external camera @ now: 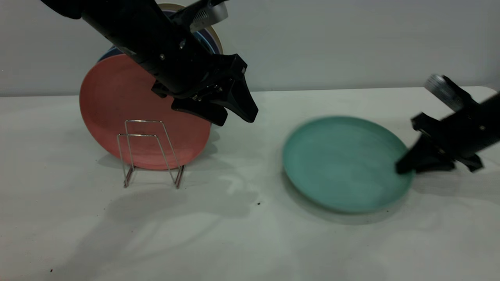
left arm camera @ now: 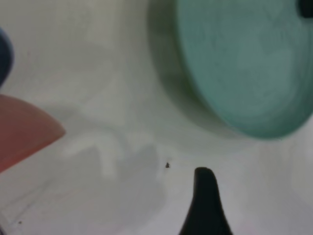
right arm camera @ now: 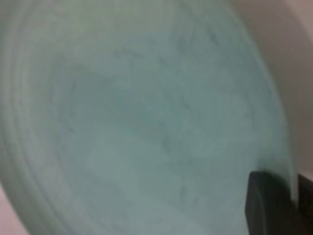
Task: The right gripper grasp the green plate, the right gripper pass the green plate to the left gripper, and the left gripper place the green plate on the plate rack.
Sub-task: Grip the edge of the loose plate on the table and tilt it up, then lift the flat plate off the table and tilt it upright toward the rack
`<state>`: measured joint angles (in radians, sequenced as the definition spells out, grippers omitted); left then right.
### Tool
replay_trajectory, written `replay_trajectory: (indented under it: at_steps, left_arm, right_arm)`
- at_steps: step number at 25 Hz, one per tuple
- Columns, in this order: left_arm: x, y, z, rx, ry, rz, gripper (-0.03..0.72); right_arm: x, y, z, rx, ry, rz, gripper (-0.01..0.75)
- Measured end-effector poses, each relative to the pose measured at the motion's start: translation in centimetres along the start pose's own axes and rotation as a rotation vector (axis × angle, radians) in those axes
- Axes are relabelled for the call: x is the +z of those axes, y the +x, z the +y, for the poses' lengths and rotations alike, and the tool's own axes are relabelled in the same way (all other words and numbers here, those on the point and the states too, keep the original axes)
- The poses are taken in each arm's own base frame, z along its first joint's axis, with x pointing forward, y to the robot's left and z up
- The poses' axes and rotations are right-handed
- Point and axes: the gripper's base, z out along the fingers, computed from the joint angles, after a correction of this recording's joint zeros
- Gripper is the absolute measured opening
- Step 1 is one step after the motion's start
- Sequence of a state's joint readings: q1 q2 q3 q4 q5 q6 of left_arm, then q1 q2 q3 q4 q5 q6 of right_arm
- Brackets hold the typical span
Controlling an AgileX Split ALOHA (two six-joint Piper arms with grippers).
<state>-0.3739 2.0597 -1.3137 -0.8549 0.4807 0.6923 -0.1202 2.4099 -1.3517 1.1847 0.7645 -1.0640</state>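
Note:
The robot's right gripper has the green plate by the rim (external camera: 409, 182) farthest from the rack, so next the left gripper grasps the opposite rim (external camera: 286, 152) and sets the plate upright.
The green plate (external camera: 343, 164) is held tilted above the white table right of centre, blurred, with a dark shadow under its near edge. My right gripper (external camera: 402, 168) is at its right rim and shut on it: in the right wrist view one finger (right arm camera: 266, 200) lies on the plate's face (right arm camera: 146, 122) and the other sits behind the rim. My left gripper (external camera: 238, 117) hangs open and empty above the table, between the green plate and the plate rack (external camera: 150, 154). The left wrist view shows one fingertip (left arm camera: 205, 196) and the plate (left arm camera: 244, 63) beyond it.
A salmon-pink plate (external camera: 129, 101) stands upright behind the rack's front wire loops and also shows in the left wrist view (left arm camera: 24, 132). Dark blue plates (external camera: 207, 39) stand behind it, mostly hidden by the left arm. The table's back edge meets a grey wall.

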Motion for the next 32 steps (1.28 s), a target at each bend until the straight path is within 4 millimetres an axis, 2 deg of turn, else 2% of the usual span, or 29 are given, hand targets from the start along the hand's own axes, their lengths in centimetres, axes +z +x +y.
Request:
replay_trajectory:
  at_steps: [6, 11, 14, 17, 22, 23, 26, 30, 32]
  left_arm:
    - [0.5, 0.1, 0.3, -0.006, -0.009, 0.003, 0.585]
    - [1.8, 0.8, 1.0, -0.026, -0.011, 0.034, 0.585]
    - [2.4, 1.0, 1.2, -0.054, -0.006, 0.035, 0.555]
    - [2.5, 0.8, 1.4, -0.063, -0.011, 0.010, 0.451]
    - [2.5, 0.5, 1.3, -0.077, -0.008, -0.015, 0.147]
    - [2.5, 0.5, 1.3, -0.083, -0.002, -0.015, 0.113]
    - [2.5, 0.4, 1.2, -0.077, 0.001, -0.019, 0.113]
    - [2.1, 0.2, 1.0, -0.040, -0.001, -0.034, 0.114]
    - [1.5, 0.0, 0.9, 0.032, -0.013, -0.039, 0.114]
  right_arm:
    - [1.0, -0.8, 3.8, -0.109, -0.150, 0.049, 0.015]
    - [1.6, -0.6, 5.7, -0.165, -0.219, 0.083, 0.015]
    - [1.7, -0.5, 7.0, -0.211, -0.240, 0.093, 0.015]
    - [2.1, -0.3, 8.3, -0.247, -0.259, 0.108, 0.015]
    - [2.6, -0.1, 8.8, -0.298, -0.251, 0.112, 0.032]
    - [2.6, -0.1, 8.7, -0.302, -0.243, 0.107, 0.047]
    - [2.3, -0.3, 8.8, -0.308, -0.242, 0.100, 0.132]
    - [0.9, -0.9, 10.0, -0.343, -0.247, 0.075, 0.370]
    - [-0.7, -1.4, 10.9, -0.374, -0.264, 0.059, 0.501]
